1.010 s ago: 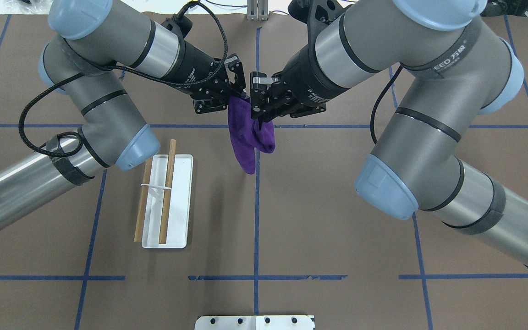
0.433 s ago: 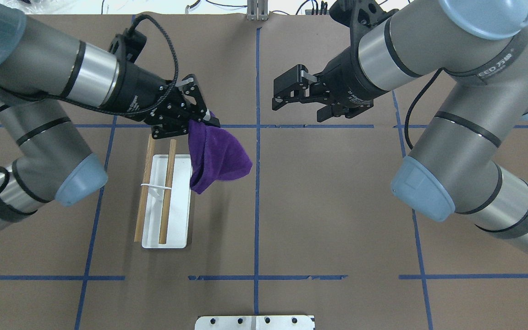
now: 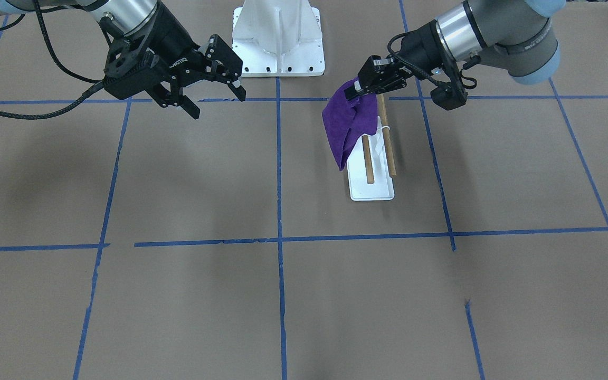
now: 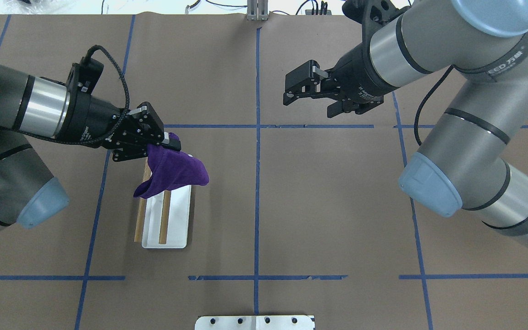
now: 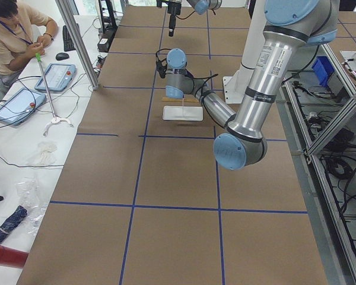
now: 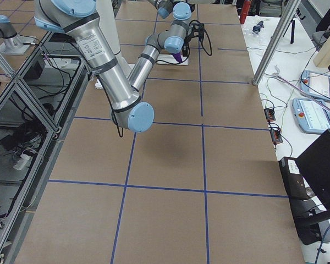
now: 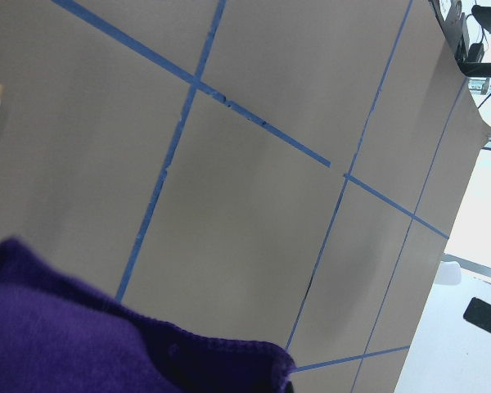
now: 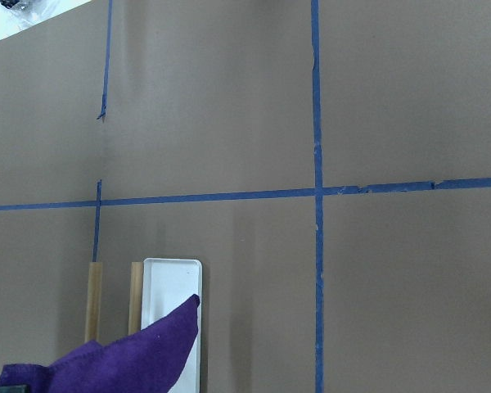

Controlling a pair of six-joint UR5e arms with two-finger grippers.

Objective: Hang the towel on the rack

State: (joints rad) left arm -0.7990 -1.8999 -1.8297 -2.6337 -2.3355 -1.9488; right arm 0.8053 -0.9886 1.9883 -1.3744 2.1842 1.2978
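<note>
The robot's left gripper should pull the towel's held edge back across the dowels (image 3: 388, 136) and lower it before opening, because the towel's loose end (image 3: 342, 151) hangs out past the wooden dowels.
The deep-purple towel (image 4: 174, 172) hangs from my left gripper (image 4: 172, 142), which is shut on its top edge. It droops over the far end of the rack (image 4: 174, 224) and hides the far parts of both wooden dowels (image 4: 163, 220). In the front-facing view the towel (image 3: 343, 124) hangs beside the dowels (image 3: 368, 161) from the left gripper (image 3: 354, 92); whether it rests on them I cannot tell. My right gripper (image 4: 307, 98) is open and empty, off to the right over bare table. It also shows in the front-facing view (image 3: 218, 103).
The large white bolted pedestal (image 3: 277, 42) stands at the robot's side of the table. Its plate (image 4: 255, 322) shows at the overhead view's bottom edge. Blue tape lines cross the brown table. An operator (image 5: 12, 32) sits beyond the table's far side.
The right gripper let go of the towel and drew back to the right. The left gripper carried the towel left and nearer the robot, until it hung over the rack's far end.
</note>
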